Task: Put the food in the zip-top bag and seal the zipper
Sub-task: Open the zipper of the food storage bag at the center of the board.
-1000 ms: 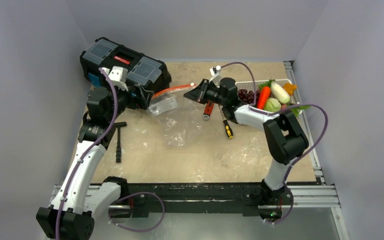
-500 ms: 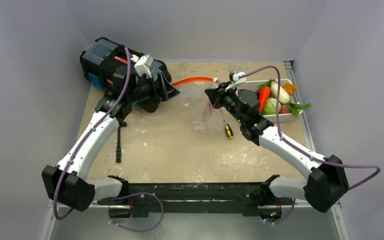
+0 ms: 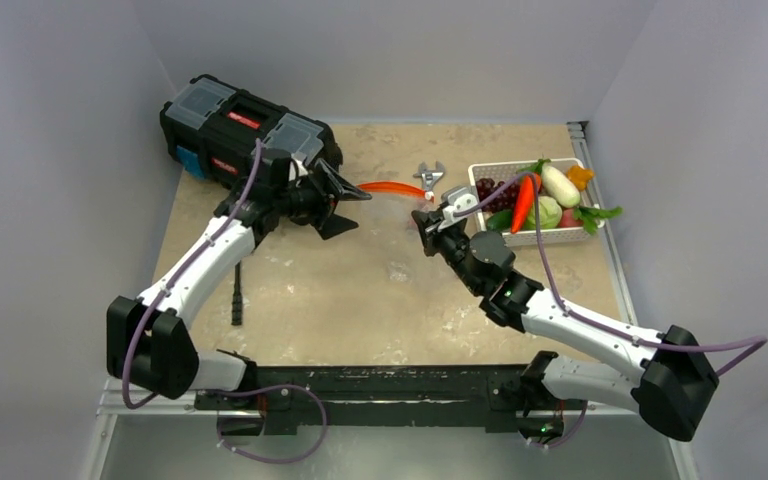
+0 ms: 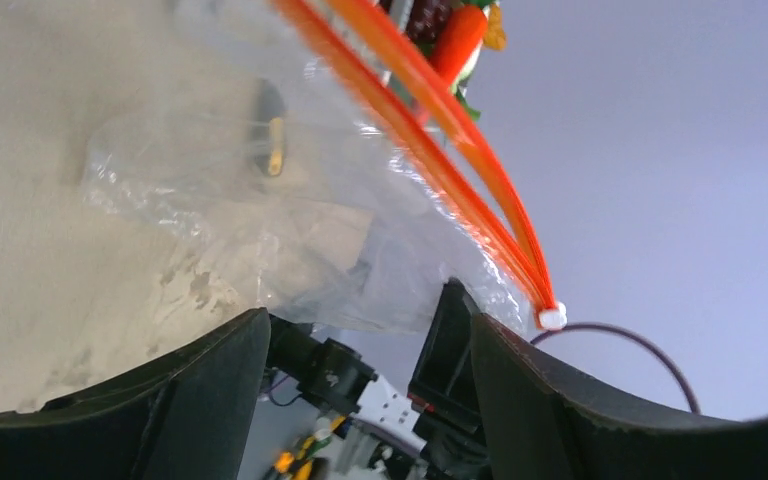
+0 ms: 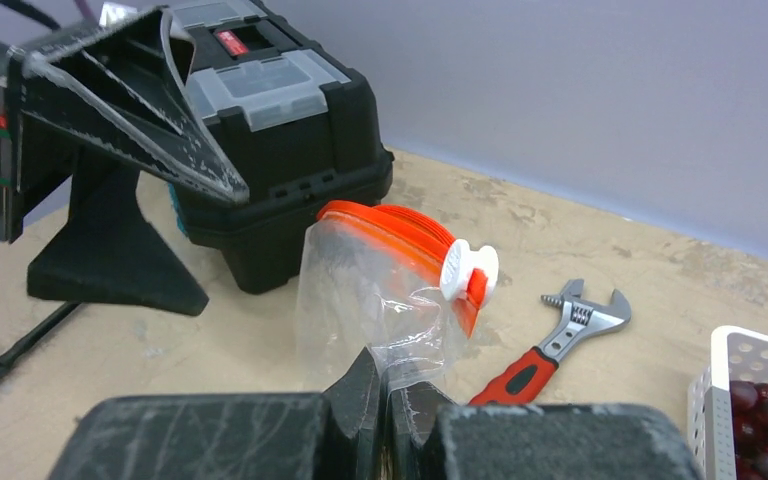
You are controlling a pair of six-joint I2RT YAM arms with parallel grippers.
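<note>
The robot's right gripper near the food is holding the bag's slider end (image 3: 427, 200), so the left gripper should grab the red-orange zipper (image 3: 390, 187) to free the right gripper to spread the bag's opening.
My right gripper (image 3: 426, 216) is shut on a lower edge of the clear zip-top bag (image 5: 375, 290) and holds it up off the table; the closed jaws show in the right wrist view (image 5: 390, 385). The red-orange zipper (image 3: 390, 187) runs along its top, with a white slider (image 5: 468, 270) at the right end. My left gripper (image 3: 347, 207) is wide open and empty, just left of the zipper's end. In the left wrist view the bag (image 4: 290, 200) and zipper (image 4: 440, 170) lie ahead of the open fingers (image 4: 160, 400). The food, including a carrot (image 3: 525, 200), grapes (image 3: 490, 190), radish (image 3: 560, 185) and cabbage (image 3: 547, 210), lies in the basket.
A white slotted basket (image 3: 480, 172) stands at the back right. A red-handled wrench (image 3: 428, 175) lies behind the bag. A black toolbox (image 3: 240, 125) sits at the back left. A black tool (image 3: 237, 290) lies on the left. A screwdriver (image 4: 270, 130) shows through the bag.
My left gripper has swung down and right from the toolbox and now stands open. My right arm has pulled back towards the near edge, carrying the bag with it.
</note>
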